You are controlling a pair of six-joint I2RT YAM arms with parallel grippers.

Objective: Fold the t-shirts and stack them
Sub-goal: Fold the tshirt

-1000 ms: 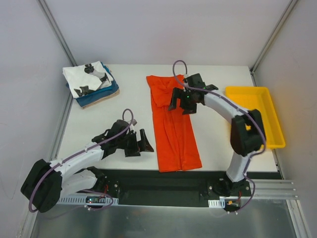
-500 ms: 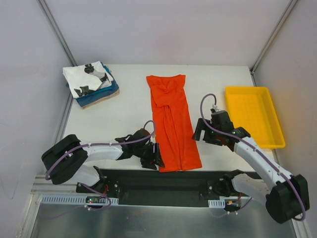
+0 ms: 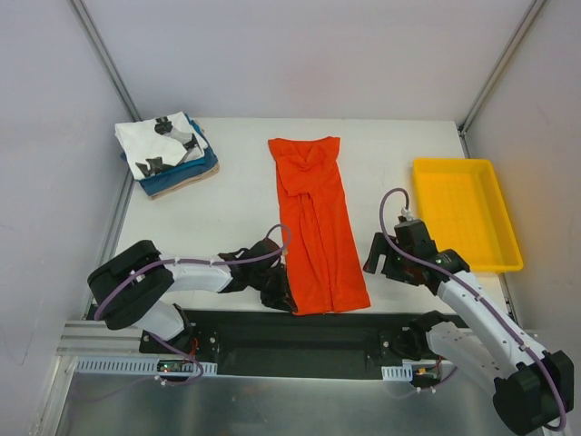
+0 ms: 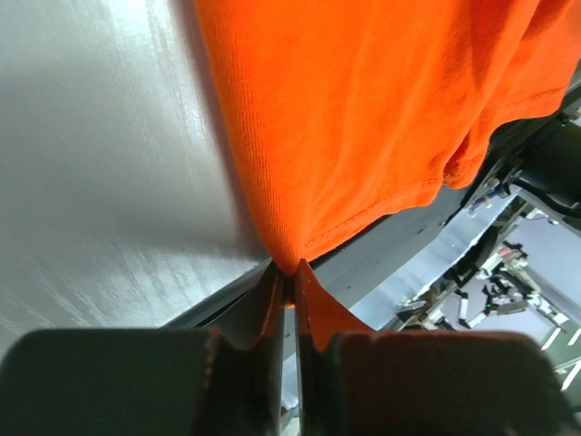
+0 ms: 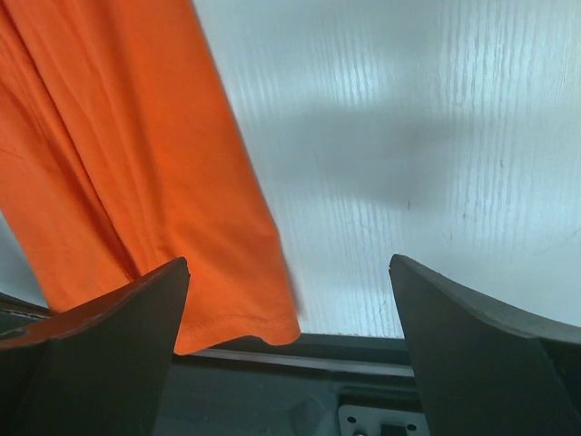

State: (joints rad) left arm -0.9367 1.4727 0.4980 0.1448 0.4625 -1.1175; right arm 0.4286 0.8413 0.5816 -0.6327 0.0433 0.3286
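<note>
The robot's left gripper is on the t-shirt's hem corner and the opposite hem corner (image 3: 366,304) is loose, so next the right gripper pinches that loose corner before both grippers fold the hem over.
An orange-red t-shirt (image 3: 318,232) lies folded into a long strip down the middle of the table, its hem at the near edge. My left gripper (image 3: 289,300) is shut on the hem's near-left corner (image 4: 292,259), the cloth pinched between the fingertips. My right gripper (image 3: 379,263) hovers open beside the hem's near-right corner (image 5: 263,322), which lies between its spread fingers (image 5: 118,318) without being touched. A stack of folded t-shirts (image 3: 165,153), white with black prints on top, blue and tan below, sits at the far left corner.
A shallow yellow tray (image 3: 467,211) stands at the right side of the table. The table's near edge and the black base rail (image 3: 300,331) run just below the shirt's hem. Grey walls close in the table on three sides.
My left gripper slid right to the hem's near-left corner and closed on it. My right arm swung from the shirt's collar end down to the near-right corner, staying open.
</note>
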